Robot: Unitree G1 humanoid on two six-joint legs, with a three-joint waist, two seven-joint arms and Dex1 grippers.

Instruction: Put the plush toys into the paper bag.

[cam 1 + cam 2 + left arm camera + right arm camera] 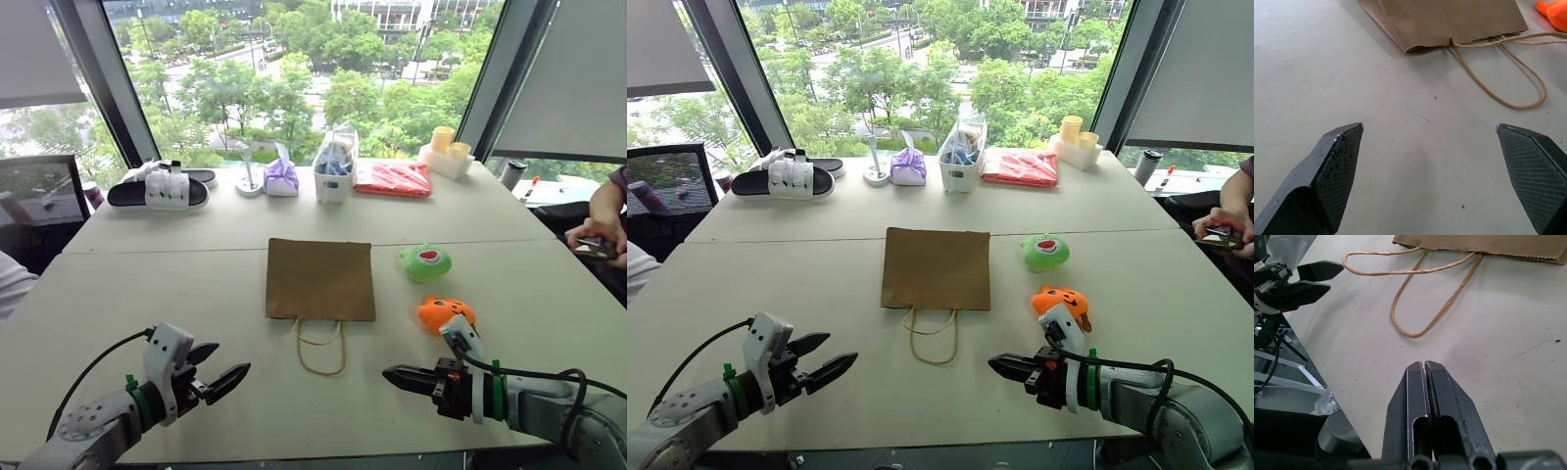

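Observation:
The paper bag (320,280) will open wide when I lift the upper tan handle, because a dark gap (1422,49) separates the paper layers at the bag's opening.
The brown paper bag (319,278) lies flat in the middle of the table, its tan loop handles (320,352) trailing toward me. To its right sit the two plush toys: the green one (426,262) farther away and the orange one (446,313) nearer. My left gripper (223,369) hovers open over the table at the near left, pointing toward the bag, nothing between its fingers (1337,166). My right gripper (390,373) is shut and empty at the near right, just in front of the orange toy and beside the handles (1415,298).
Along the far edge stand black-and-white slippers (162,188), a purple cloth bundle (281,177), a clear plastic bag on a white box (335,162), a red packet (394,178) and yellow cups (446,145). A person's hands (596,235) hold a phone at the right edge.

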